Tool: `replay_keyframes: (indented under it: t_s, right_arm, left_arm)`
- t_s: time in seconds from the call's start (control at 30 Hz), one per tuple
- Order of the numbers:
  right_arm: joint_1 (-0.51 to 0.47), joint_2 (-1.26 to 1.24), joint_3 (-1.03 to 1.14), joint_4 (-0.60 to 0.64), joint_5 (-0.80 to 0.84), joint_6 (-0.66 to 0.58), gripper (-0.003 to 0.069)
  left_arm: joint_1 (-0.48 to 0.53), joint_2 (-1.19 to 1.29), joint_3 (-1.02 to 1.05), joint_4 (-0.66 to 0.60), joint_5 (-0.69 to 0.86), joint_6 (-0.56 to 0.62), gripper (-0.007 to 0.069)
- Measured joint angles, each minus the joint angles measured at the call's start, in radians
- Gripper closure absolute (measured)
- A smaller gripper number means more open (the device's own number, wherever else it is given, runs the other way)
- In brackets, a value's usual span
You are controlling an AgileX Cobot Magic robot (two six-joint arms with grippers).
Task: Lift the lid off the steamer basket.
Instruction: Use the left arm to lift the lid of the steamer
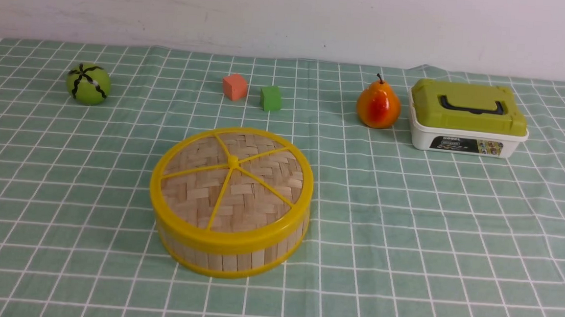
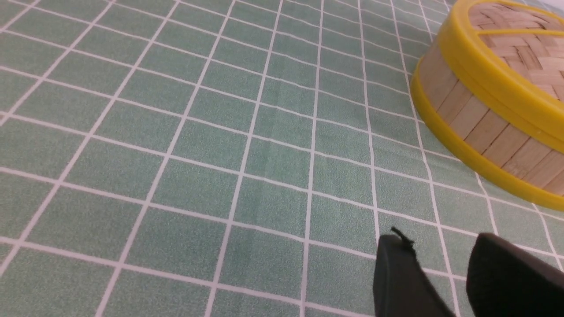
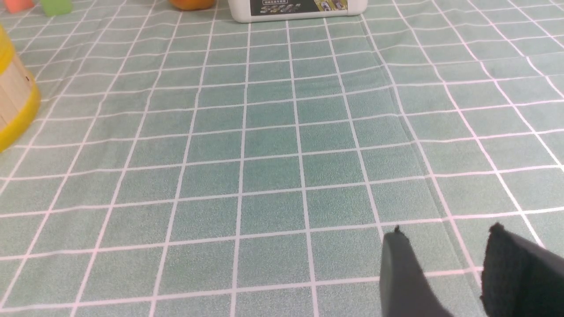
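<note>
My gripper will lift the woven lid [image 1: 232,181] by its knob, and it will come off whole, because the lid's yellow rim [image 1: 227,241] overhangs the slat sides like a cap.
The steamer basket [image 1: 230,258] stands in the middle of the green checked cloth, with tan slat walls and yellow rims. The lid [image 1: 232,185], woven bamboo with yellow rim, spokes and centre knob, sits closed on it. Neither gripper shows in the front view. In the left wrist view the basket [image 2: 480,127] and the lid [image 2: 520,48] lie ahead of my left gripper [image 2: 440,244], which is open and empty above the cloth. In the right wrist view only the basket's edge [image 3: 13,101] shows, well apart from my open, empty right gripper [image 3: 447,233].
At the back stand a green striped ball [image 1: 88,84], an orange cube [image 1: 234,87], a green cube [image 1: 270,98], a toy pear [image 1: 378,105] and a white box with an olive-green lid [image 1: 467,118]. The box's base also shows in the right wrist view [image 3: 299,9].
</note>
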Motion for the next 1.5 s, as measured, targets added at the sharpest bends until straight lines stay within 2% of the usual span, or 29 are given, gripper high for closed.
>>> replay_keyframes:
  t_s: [0.17,0.27,0.37,0.43,0.5,0.57,0.67,0.93,1.0,1.1,1.2,1.23,1.27,1.33,1.4,1.5]
  right_arm:
    - [0.000,0.000,0.000,0.000,0.000,0.000,0.0418]
    - [0.000,0.000,0.000,0.000,0.000,0.000,0.0418]
    - [0.000,0.000,0.000,0.000,0.000,0.000,0.0418]
    - [0.000,0.000,0.000,0.000,0.000,0.000,0.0418]
    - [0.000,0.000,0.000,0.000,0.000,0.000,0.0418]
    - [0.000,0.000,0.000,0.000,0.000,0.000,0.0418]
    - [0.000,0.000,0.000,0.000,0.000,0.000,0.0418]
    - [0.000,0.000,0.000,0.000,0.000,0.000,0.0418]
    - [0.000,0.000,0.000,0.000,0.000,0.000,0.0418]
    - [0.000,0.000,0.000,0.000,0.000,0.000,0.0418]
    - [0.000,0.000,0.000,0.000,0.000,0.000,0.0418]
    - [0.000,0.000,0.000,0.000,0.000,0.000,0.0418]
    - [0.000,0.000,0.000,0.000,0.000,0.000,0.0418]
    - [0.000,0.000,0.000,0.000,0.000,0.000,0.0418]
    - [0.000,0.000,0.000,0.000,0.000,0.000,0.0418]
    - [0.000,0.000,0.000,0.000,0.000,0.000,0.0418]
  left_arm:
    - [0.000,0.000,0.000,0.000,-0.002,-0.001,0.0388]
    - [0.000,0.000,0.000,-0.055,-0.035,-0.031,0.0388]
    - [0.000,0.000,0.000,-0.245,-0.084,-0.139,0.0388]
    - [0.000,0.000,0.000,-0.453,-0.121,-0.252,0.0388]
    - [0.000,0.000,0.000,-0.605,-0.150,-0.322,0.0388]
    - [0.000,0.000,0.000,-0.746,-0.185,-0.363,0.0388]
    - [0.000,0.000,0.000,-0.864,-0.231,-0.377,0.0386]
    - [0.000,0.000,0.000,-0.950,-0.294,-0.383,0.0389]
    - [0.000,0.000,0.000,-0.966,-0.345,-0.384,0.0410]
    - [0.000,0.000,-0.052,-0.945,-0.374,-0.303,0.0517]
    - [0.000,0.019,-0.149,-0.890,-0.347,-0.161,0.0624]
    - [0.000,0.057,-0.198,-0.868,-0.323,-0.088,0.0637]
    - [0.000,0.057,-0.206,-0.864,-0.323,-0.088,0.0637]
    - [0.000,0.196,-0.299,-0.823,-0.243,0.047,0.0637]
    - [0.000,0.338,-0.378,-0.799,-0.118,0.144,0.0637]
    - [0.000,0.562,-0.504,-0.760,0.095,0.229,0.0637]
